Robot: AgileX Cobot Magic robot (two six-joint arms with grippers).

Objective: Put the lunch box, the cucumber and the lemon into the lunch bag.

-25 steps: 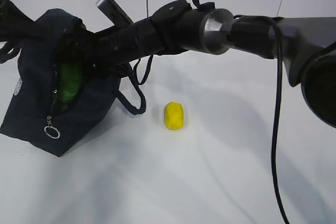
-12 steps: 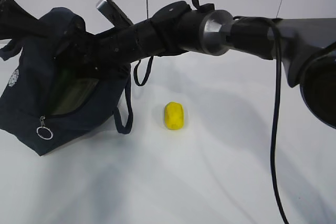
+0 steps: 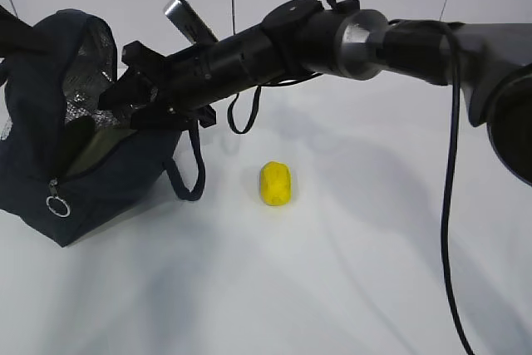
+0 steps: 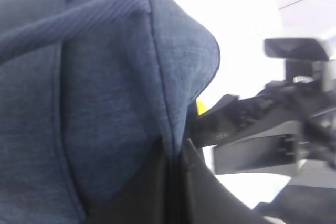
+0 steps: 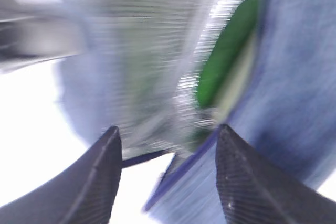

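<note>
The yellow lemon will settle against the cucumber when I lower the lemon into an open gap that shows beside the lunch box.
The navy lunch bag sits at the left, mouth open toward the right, silver lining showing. Inside, a sage lunch box sits next to the green cucumber. The dark green cucumber rests in the bag beside the lunch box. The yellow lemon lies on the table right of the bag. My right gripper is open and empty just outside the bag's mouth; it also shows in the right wrist view. My left gripper is shut on the bag's upper edge and holds it up.
White tabletop all around. The bag's loop handle hangs down between the bag and the lemon. The zipper's ring pull hangs at the bag's front. The right arm spans the view above the lemon.
My right gripper has come back out of the bag's mouth, empty, leaving the cucumber inside. The bag has shifted left and its upper edge has been lifted, opening the mouth wider.
</note>
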